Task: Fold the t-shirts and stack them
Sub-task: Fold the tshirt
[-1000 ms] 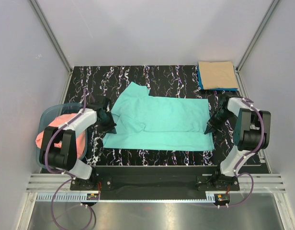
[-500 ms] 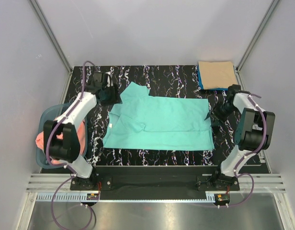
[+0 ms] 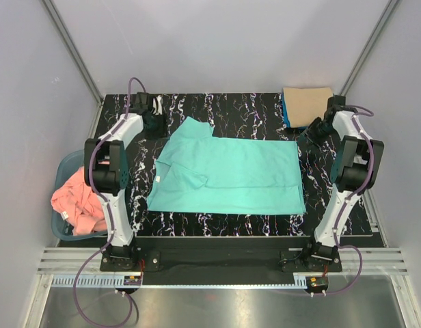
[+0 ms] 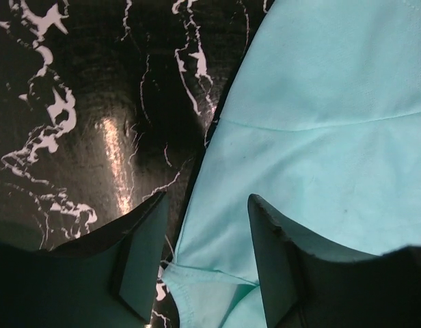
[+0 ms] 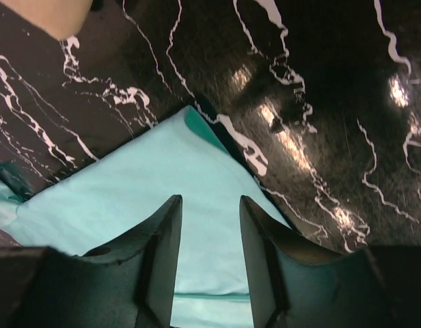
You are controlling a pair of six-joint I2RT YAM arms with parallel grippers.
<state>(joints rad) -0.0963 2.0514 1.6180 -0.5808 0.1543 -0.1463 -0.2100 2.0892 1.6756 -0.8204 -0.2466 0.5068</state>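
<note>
I expect the turquoise-green t-shirt's far sleeve [image 3: 195, 128] to flop onto the t-shirt's body when I fold the t-shirt's far edge toward me, as it juts [image 3: 212, 134] past that edge.
The turquoise-green t-shirt [image 3: 231, 174] lies spread flat in the middle of the black marbled table [image 3: 251, 109], its collar at the left. My left gripper [image 3: 158, 128] hovers at the shirt's far left sleeve [image 4: 320, 137], open, with cloth below the jaws but not pinched. My right gripper [image 3: 309, 133] stands open over the shirt's far right corner [image 5: 142, 198], holding nothing. The tan-beige t-shirt [image 3: 307, 104] lies folded on the blue t-shirt [image 3: 286, 115] at the back right. The salmon pink t-shirt [image 3: 77, 201] is crumpled in the basket.
The blue-grey plastic basket [image 3: 62, 167] stands off the table's left edge. White walls and metal frame rails close in the far side and both ends. A corner of the tan shirt [image 5: 46, 14] shows beyond the right gripper.
Both grippers opened and let go of the turquoise shirt, then swung from its left and right edges to its far corners. The shirt stays flat; its collar at the left now shows.
</note>
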